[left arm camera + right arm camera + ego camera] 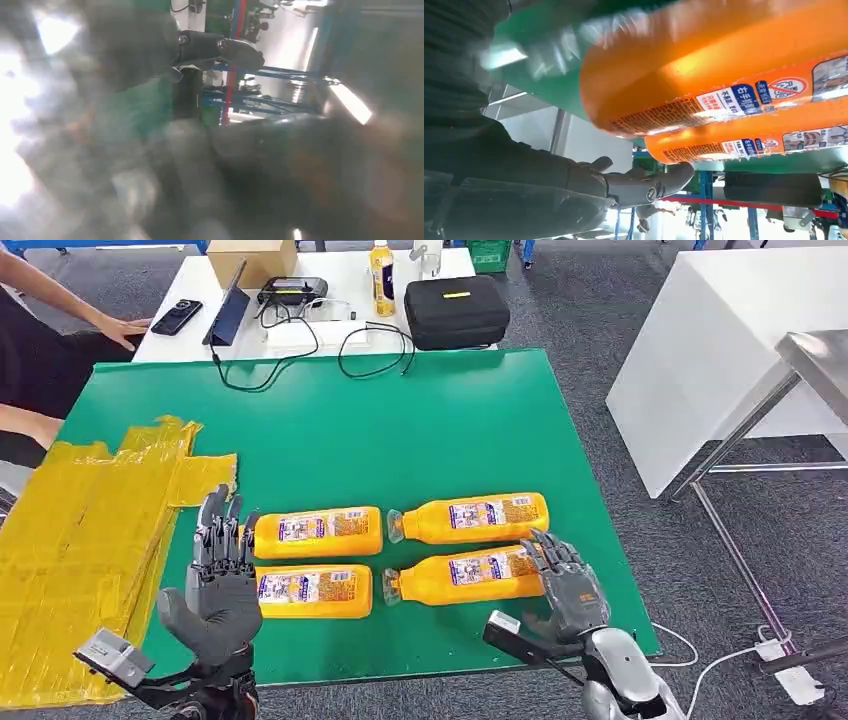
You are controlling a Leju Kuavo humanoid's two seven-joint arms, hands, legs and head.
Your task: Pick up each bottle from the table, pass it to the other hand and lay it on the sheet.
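My gripper will lift and pass the nearest bottle (450,582), and I should expect a larger front label hidden underneath then, because the bottle shows a small-print back label (490,567).
Four orange juice bottles lie on their sides on the green table (400,430): back left (318,532), front left (315,591), back right (470,517), front right (465,576). My left hand (222,580) is raised with its fingers spread, just left of the two left bottles and holding nothing. My right hand (565,585) sits at the base end of the front right bottle, fingers apart and grasping nothing. The right wrist view has that bottle (724,65) close up, the back right bottle (749,142) beyond it, and my fingers (644,185) beside them. A crumpled yellow sheet (80,530) covers the table's left end.
Behind the green table stands a white table with a black case (456,312), a cardboard box (252,260), a phone (177,316), cables and an upright bottle (382,278). A person's hand (120,330) rests on its left edge. A white block (720,360) and a metal table (815,355) stand on the right.
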